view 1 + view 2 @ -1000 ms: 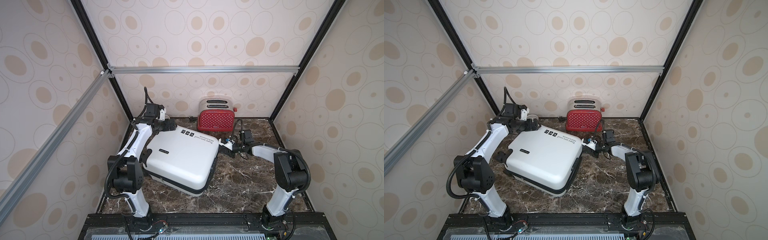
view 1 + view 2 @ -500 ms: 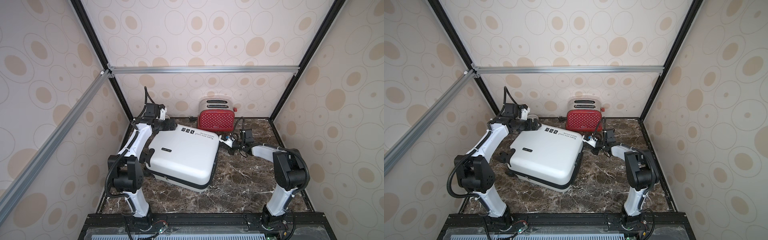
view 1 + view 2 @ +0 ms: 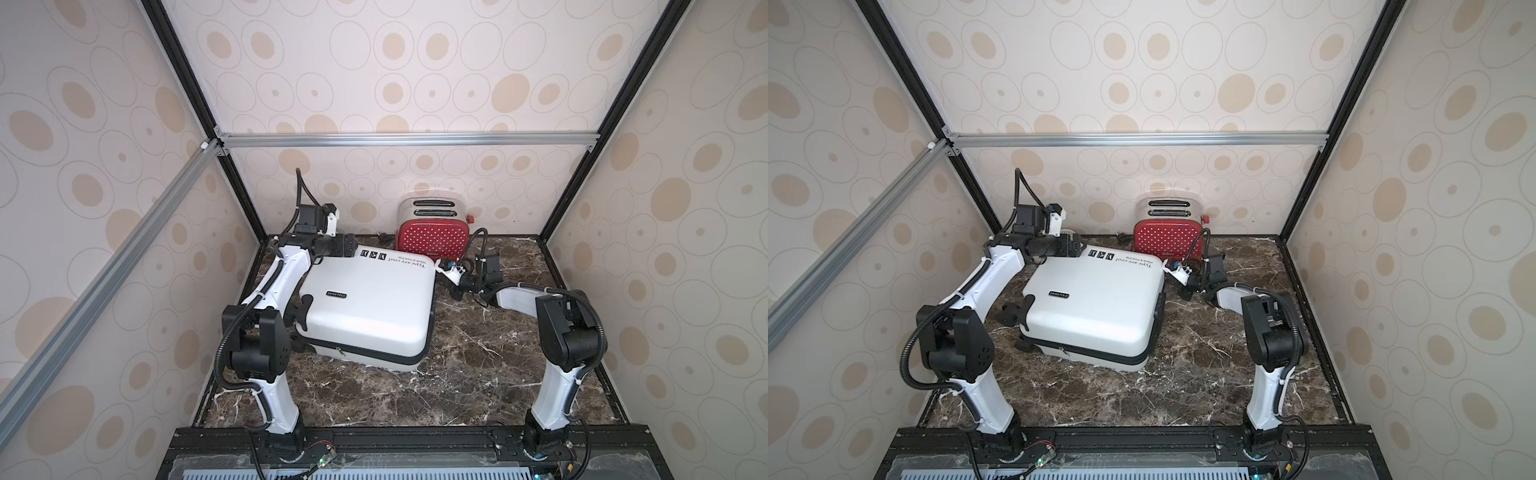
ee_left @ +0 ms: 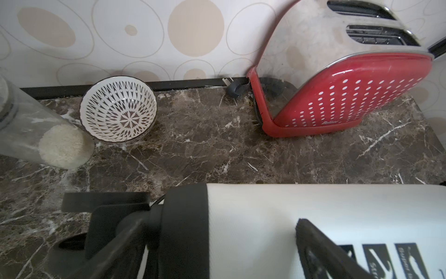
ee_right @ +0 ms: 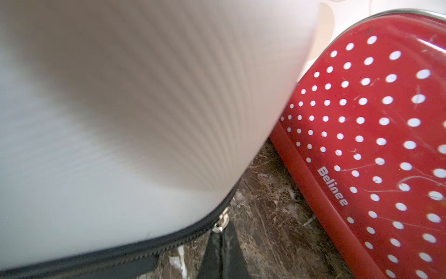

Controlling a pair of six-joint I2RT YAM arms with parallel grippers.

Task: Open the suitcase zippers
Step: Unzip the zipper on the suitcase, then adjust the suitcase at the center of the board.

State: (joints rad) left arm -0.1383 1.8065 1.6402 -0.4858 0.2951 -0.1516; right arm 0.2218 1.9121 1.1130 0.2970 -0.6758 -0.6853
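The white suitcase lies slanted [image 3: 368, 308] and is too close to my left arm, so its wheel end [image 4: 108, 218] needs a push from my left gripper to set the suitcase straight once my right gripper is done with the zipper.
The white suitcase [image 3: 370, 307] [image 3: 1092, 311] lies flat in the middle of the marble table, printed text at its far edge. Its black zipper band [image 3: 374, 352] [image 5: 120, 256] runs round the seam, with one silver pull tab [image 3: 340, 351] hanging on the near side. My right gripper [image 3: 441, 272] [image 5: 221, 235] is at the far right corner, shut on a second silver pull tab [image 5: 222, 221]. Over the far left corner my left gripper [image 3: 353, 249] [image 4: 205, 217] stands wide open, one finger [image 4: 321, 246] above the white shell [image 4: 265, 217], the other beside the black edge.
A red polka-dot toaster [image 3: 432, 239] [image 5: 374, 145] stands at the back wall, close to the suitcase's far right corner. A patterned bowl [image 4: 118, 108] and a clear jar of rice [image 4: 36, 130] sit at the back left. Enclosure walls ring the table.
The right gripper has closed on the pull tab and moved back toward the toaster. The suitcase has swung with it, its far edge now squarer to the back wall. The left gripper stays open.
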